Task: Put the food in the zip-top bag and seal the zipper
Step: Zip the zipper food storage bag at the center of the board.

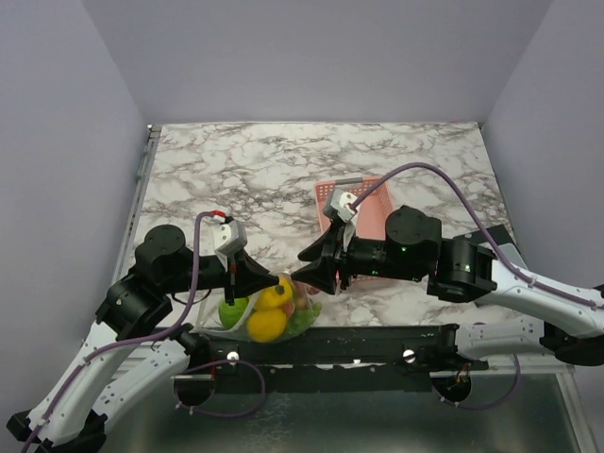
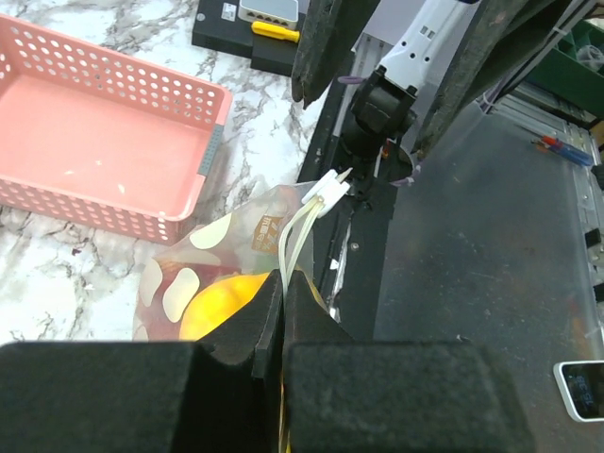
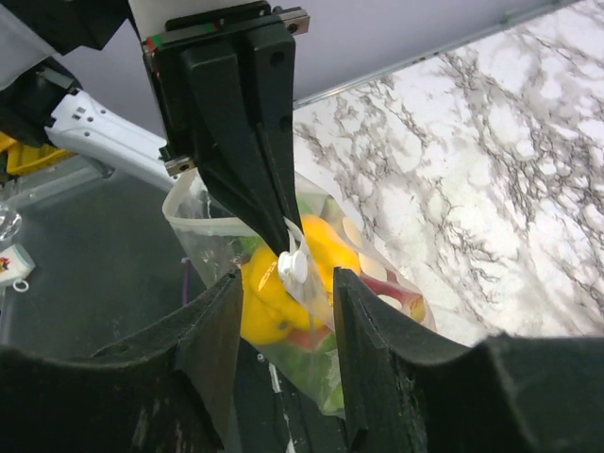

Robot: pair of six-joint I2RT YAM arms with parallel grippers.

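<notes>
I should hold the zipper (image 3: 311, 304) past the slider tab with my right gripper to free my left gripper, because my left gripper is pinching the zipper in the slider tab's path (image 2: 287, 251).
The zip-top bag (image 1: 283, 316) hangs from my left gripper, above the table's near edge. Food shows through it: a yellow fruit (image 1: 267, 325), a round green fruit (image 1: 232, 310) and a red piece (image 3: 392, 293). My left gripper (image 1: 276, 280) is shut on the bag's mouth. In the left wrist view the zipper (image 2: 294, 241) runs up out of its closed jaws to a white slider tab (image 2: 324, 193). My right gripper (image 3: 283, 311) is open. Its fingers (image 3: 363, 330) stand on either side of the slider tab (image 3: 293, 267), apart from it, directly opposite the left gripper (image 3: 245, 123).
The pink slotted basket (image 1: 363, 208) sits on the marble table (image 1: 283, 170) behind the right gripper, with nothing in it in the left wrist view (image 2: 94, 132). The black mounting rail (image 1: 377, 344) of the arm bases runs just below the bag.
</notes>
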